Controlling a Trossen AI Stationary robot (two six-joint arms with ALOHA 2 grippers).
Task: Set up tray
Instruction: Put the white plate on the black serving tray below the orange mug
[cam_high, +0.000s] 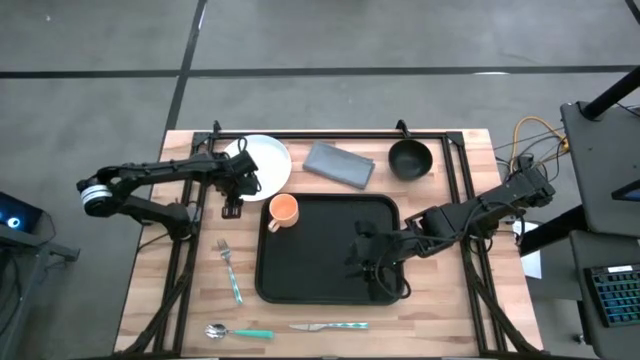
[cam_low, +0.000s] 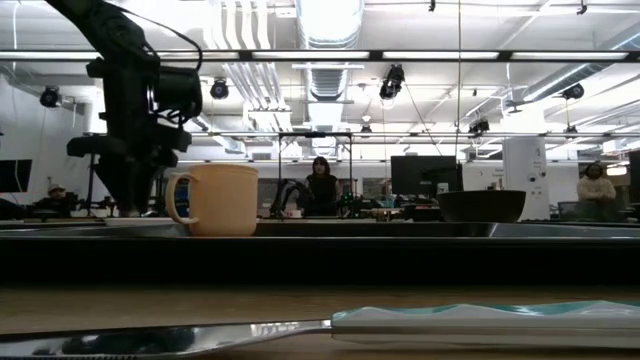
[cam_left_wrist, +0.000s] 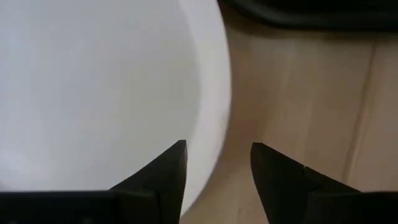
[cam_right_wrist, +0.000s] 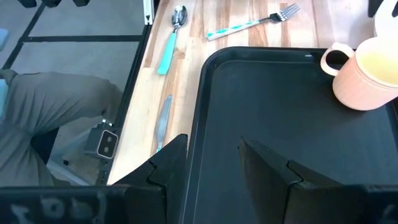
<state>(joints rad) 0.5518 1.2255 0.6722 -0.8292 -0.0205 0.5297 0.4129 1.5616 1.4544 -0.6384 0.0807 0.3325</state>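
The robot's left gripper has one finger over the white plate and one over clear wood (cam_left_wrist: 239, 165), so it should keep going down astride the plate's near rim (cam_left_wrist: 207, 152) and close there.
The black tray (cam_high: 330, 262) lies mid-table, and an orange mug (cam_high: 284, 212) stands upright in its far-left corner (cam_right_wrist: 364, 78). A white plate (cam_high: 262, 160) rests flat on the wood beyond that corner. My left gripper (cam_high: 238, 186) is open at the plate's near rim. In the left wrist view, one finger (cam_left_wrist: 168, 177) is over the plate (cam_left_wrist: 93, 93) and the other over bare wood. My right gripper (cam_high: 378, 272) is open above the tray's near-right part. In the right wrist view it hangs over the tray's dark inside. My left gripper comes from above with its fingers on either side of the plate's near rim (cam_left_wrist: 211, 155); I cannot tell whether they touch it. The plate lies flat on the table. My right gripper touches nothing that shows.
A grey folded napkin (cam_high: 340, 165) and a black bowl (cam_high: 410, 158) sit along the far edge. A fork (cam_high: 230, 270) lies left of the tray; a spoon (cam_high: 238, 332) and a knife (cam_high: 328, 326) lie at the near edge. A person's leg (cam_right_wrist: 43, 124) shows beside the table.
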